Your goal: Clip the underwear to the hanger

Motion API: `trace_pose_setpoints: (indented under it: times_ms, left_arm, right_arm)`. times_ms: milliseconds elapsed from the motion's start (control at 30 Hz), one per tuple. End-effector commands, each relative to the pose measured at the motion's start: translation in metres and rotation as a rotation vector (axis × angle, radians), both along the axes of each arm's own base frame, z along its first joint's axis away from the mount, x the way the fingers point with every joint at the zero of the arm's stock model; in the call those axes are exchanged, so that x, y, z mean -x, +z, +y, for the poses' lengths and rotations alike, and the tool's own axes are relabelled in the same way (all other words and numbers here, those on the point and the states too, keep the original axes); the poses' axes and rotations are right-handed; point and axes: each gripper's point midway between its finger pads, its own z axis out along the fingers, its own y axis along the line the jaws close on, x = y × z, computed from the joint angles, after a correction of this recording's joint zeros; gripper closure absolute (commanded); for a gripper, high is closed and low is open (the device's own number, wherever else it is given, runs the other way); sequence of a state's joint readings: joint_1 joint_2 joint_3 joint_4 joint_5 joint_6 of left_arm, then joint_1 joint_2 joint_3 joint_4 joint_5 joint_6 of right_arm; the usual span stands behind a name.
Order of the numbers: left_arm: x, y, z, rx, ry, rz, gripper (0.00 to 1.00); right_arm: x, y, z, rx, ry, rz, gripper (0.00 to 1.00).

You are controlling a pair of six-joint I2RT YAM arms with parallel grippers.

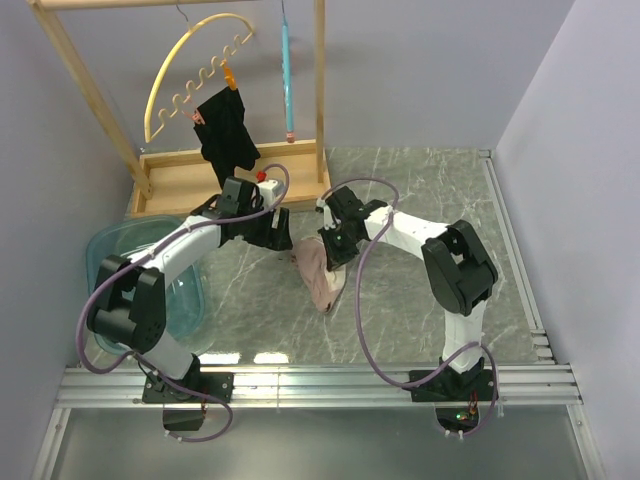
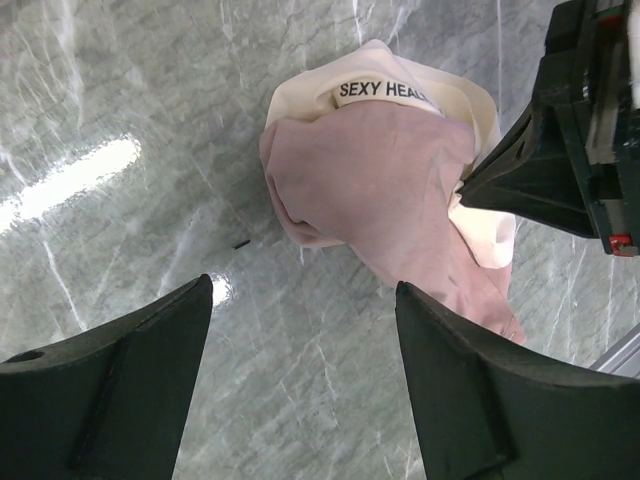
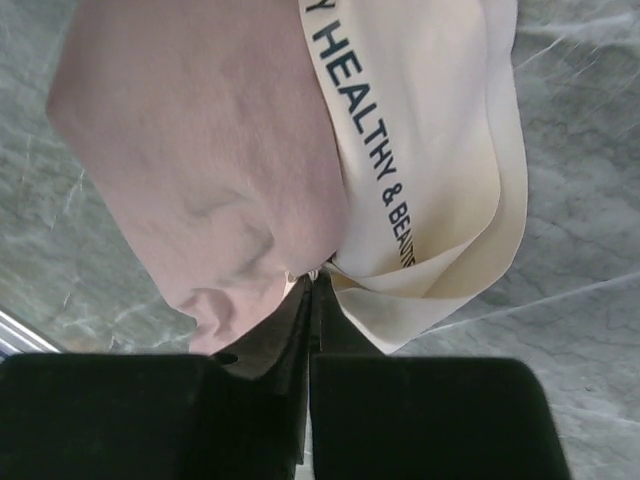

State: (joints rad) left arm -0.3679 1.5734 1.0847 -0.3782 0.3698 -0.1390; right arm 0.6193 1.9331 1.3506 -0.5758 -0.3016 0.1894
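My left gripper needs to grab the waistband's far end (image 2: 293,99) and pull it straight before clipping, because the underwear's waistband (image 2: 388,90) is bunched in a curve from my right gripper.
The underwear (image 1: 318,276) is a bunched pink-beige heap with a cream waistband (image 2: 385,92) bearing dark text, at the table's middle. My right gripper (image 1: 337,250) is shut on its edge where pink cloth meets waistband (image 3: 318,280); the cloth (image 3: 210,150) droops from the fingers to the table. My left gripper (image 1: 276,236) is open and empty just left of the underwear (image 2: 380,190), its jaws (image 2: 303,285) wide apart over bare table. The light-blue hanger (image 1: 287,80) hangs edge-on from the wooden rack at the back, an orange clip at its bottom end.
A wooden rack (image 1: 200,178) stands at the back left. A yellow arched hanger (image 1: 190,70) on it holds a black garment (image 1: 226,130). A teal basin (image 1: 120,250) sits at the left under my left arm. The right gripper's body (image 2: 560,150) shows in the left wrist view.
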Motion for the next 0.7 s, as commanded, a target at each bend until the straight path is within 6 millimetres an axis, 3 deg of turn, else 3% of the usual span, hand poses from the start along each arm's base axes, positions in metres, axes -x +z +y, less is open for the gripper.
trace_pose_setpoints:
  times_ms: [0, 67, 133, 200, 300, 400, 467, 600, 667]
  left_arm:
    - [-0.007, 0.032, -0.005, 0.041, -0.043, -0.117, 0.21]
    - [-0.003, 0.037, -0.007, 0.053, -0.082, -0.142, 0.22]
    - [0.0, 0.053, -0.01, 0.069, -0.147, -0.229, 0.22]
    - [0.01, 0.064, -0.015, 0.057, -0.279, -0.344, 0.22]
    - [0.027, 0.06, -0.031, -0.031, -0.471, -0.465, 0.23]
    - [0.056, 0.04, -0.056, -0.113, -0.682, -0.537, 0.24]
    - [0.07, 0.028, -0.07, -0.131, -0.77, -0.544, 0.25]
    - [0.071, 0.013, -0.089, -0.095, -0.802, -0.497, 0.33]
    - [0.054, 0.015, -0.096, -0.073, -0.747, -0.48, 0.37]
  right_arm:
    - [-0.006, 0.027, 0.004, -0.039, 0.016, -0.035, 1.0]
    - [-0.004, 0.047, -0.007, -0.065, 0.011, -0.058, 1.0]
    - [0.0, 0.058, -0.023, -0.064, 0.001, -0.058, 1.0]
    - [-0.007, 0.079, -0.047, -0.079, -0.034, -0.102, 1.0]
    - [-0.013, 0.097, -0.087, -0.09, -0.092, -0.123, 1.0]
    - [-0.007, 0.096, -0.118, -0.049, -0.091, -0.124, 1.0]
    - [0.005, 0.084, -0.131, -0.009, -0.059, -0.1, 1.0]
    - [0.014, 0.061, -0.158, 0.097, -0.053, -0.11, 1.0]
    - [0.013, 0.056, -0.166, 0.118, -0.055, -0.122, 1.0]
